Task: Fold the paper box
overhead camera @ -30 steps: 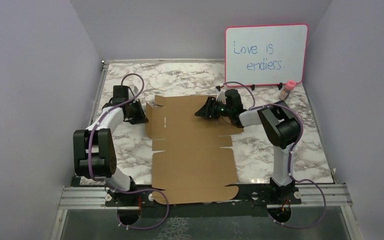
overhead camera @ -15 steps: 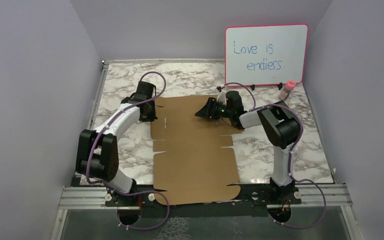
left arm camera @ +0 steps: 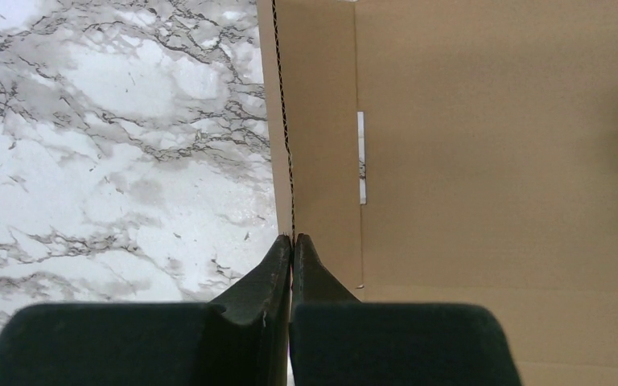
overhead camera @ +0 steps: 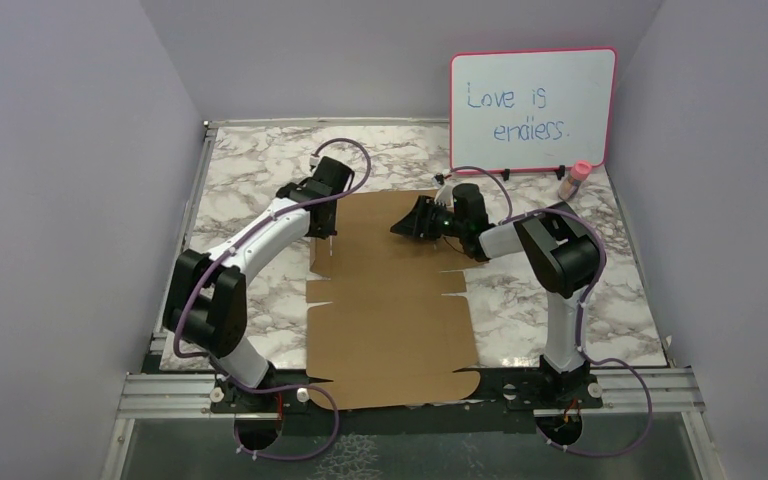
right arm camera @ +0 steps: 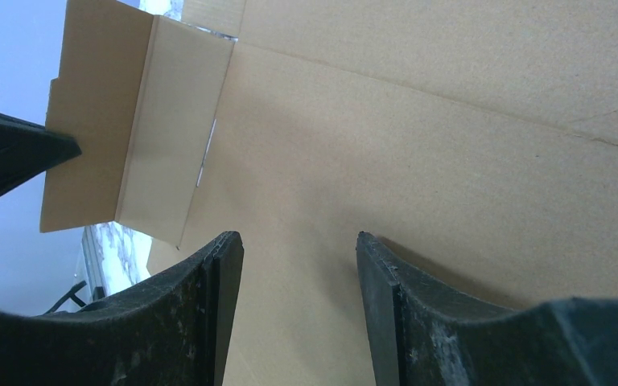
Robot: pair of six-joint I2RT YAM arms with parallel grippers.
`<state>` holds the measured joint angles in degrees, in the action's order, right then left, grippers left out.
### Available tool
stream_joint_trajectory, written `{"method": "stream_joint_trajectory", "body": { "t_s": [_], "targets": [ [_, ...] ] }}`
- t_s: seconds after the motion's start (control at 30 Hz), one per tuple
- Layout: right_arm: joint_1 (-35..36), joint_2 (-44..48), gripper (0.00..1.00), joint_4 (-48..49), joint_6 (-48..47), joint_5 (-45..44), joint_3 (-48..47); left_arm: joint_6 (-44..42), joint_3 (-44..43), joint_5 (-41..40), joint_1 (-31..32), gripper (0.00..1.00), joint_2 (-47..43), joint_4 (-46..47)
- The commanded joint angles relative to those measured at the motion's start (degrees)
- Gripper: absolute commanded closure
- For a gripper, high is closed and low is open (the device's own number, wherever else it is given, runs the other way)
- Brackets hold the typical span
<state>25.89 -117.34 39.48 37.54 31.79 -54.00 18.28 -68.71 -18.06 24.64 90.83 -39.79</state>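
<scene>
My left gripper is pinching the raised flap's edge [left arm camera: 286, 153], and the flap's crease is clear. I should keep folding the flap inward until it covers the crease [left arm camera: 361, 161], then let go.
The paper box [overhead camera: 390, 310] is a flat brown die-cut cardboard sheet lying on the marble table [overhead camera: 250, 160], reaching from the arm bases to mid-table. Its far left side flap [right arm camera: 141, 129] stands folded up; in the left wrist view its top edge [left arm camera: 283, 121] runs straight to my fingertips. My left gripper [overhead camera: 321, 228] [left arm camera: 292, 238] is shut, its tips pinching that raised flap's edge. My right gripper [overhead camera: 401, 226] [right arm camera: 298, 239] hangs open just above the sheet's far middle panel, with nothing between its fingers.
A pink-framed whiteboard [overhead camera: 532, 105] stands at the back right, with a small pink-capped bottle [overhead camera: 575, 180] beside it. Lavender walls close in the table on three sides. A metal rail [overhead camera: 160, 392] runs along the near edge.
My left arm has swung right and farther from its base, and the far left flap, which was already partly raised, now stands up steeper. The left gripper stayed shut. The right arm stayed still.
</scene>
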Motion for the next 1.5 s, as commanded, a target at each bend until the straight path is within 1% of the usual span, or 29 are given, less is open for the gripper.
{"method": "stream_joint_trajectory", "body": {
  "t_s": [0.0, 0.2, 0.43, 0.7, 0.77, 0.9, 1.0, 1.07, 1.17, 1.2, 1.23, 1.37, 1.47],
  "targets": [
    [0.5, -1.0, 0.4, -3.0, -0.4, -2.6, 2.0, 2.5, -3.4, -3.9, 4.3, 1.0, 3.0, -2.1],
    [0.5, -1.3, 0.4, -2.4, 0.0, -2.7, 2.3, 3.2, -7.0, -7.1, 9.7, 1.0, 7.3, -3.7],
    [0.5, -1.1, 0.4, -2.1, 0.2, -3.1, 2.9, 3.7, -10.9, -8.8, 13.7, 1.0, 10.9, -5.3],
    [0.5, -0.7, 0.4, -1.7, 0.2, -3.8, 3.4, 3.9, -13.2, -9.1, 15.9, 1.0, 14.0, -6.0],
    [0.5, -0.6, 0.4, -1.7, 0.3, -3.8, 3.5, 4.0, -13.4, -10.1, 16.2, 1.0, 14.6, -6.4],
    [0.5, -0.4, 0.4, -1.6, 0.3, -3.9, 3.7, 4.0, -14.2, -13.8, 16.2, 0.96, 14.9, -8.3],
    [0.5, -0.3, 0.4, -1.5, 0.3, -3.9, 3.7, 4.0, -14.9, -14.9, 16.2, 0.88, 14.5, -9.3],
    [0.5, -0.4, 0.4, -1.4, 0.4, -3.8, 3.7, 4.0, -15.3, -14.7, 16.3, 0.8, 13.9, -9.5],
    [0.5, -0.1, 0.4, -1.4, 0.3, -3.9, 3.8, 4.1, -15.6, -15.3, 16.2, 0.63, 12.3, -9.8],
    [0.6, 0.0, 0.4, -1.5, 0.3, -4.0, 3.8, 4.1, -15.6, -15.5, 16.2, 0.61, 11.6, -9.8],
    [0.5, 0.1, 0.4, -1.5, 0.2, -4.1, 4.0, 4.2, -15.5, -15.7, 16.2, 0.56, 10.6, -9.9],
    [0.5, 0.2, 0.4, -1.6, 0.1, -4.1, 4.0, 4.8, -14.6, -15.6, 15.7, 0.46, 5.6, -9.9],
    [0.5, 0.2, 0.4, -1.6, 0.0, -4.1, 3.9, 5.8, -12.5, -14.1, 13.9, 0.35, 1.3, -9.6]
  ]
}}
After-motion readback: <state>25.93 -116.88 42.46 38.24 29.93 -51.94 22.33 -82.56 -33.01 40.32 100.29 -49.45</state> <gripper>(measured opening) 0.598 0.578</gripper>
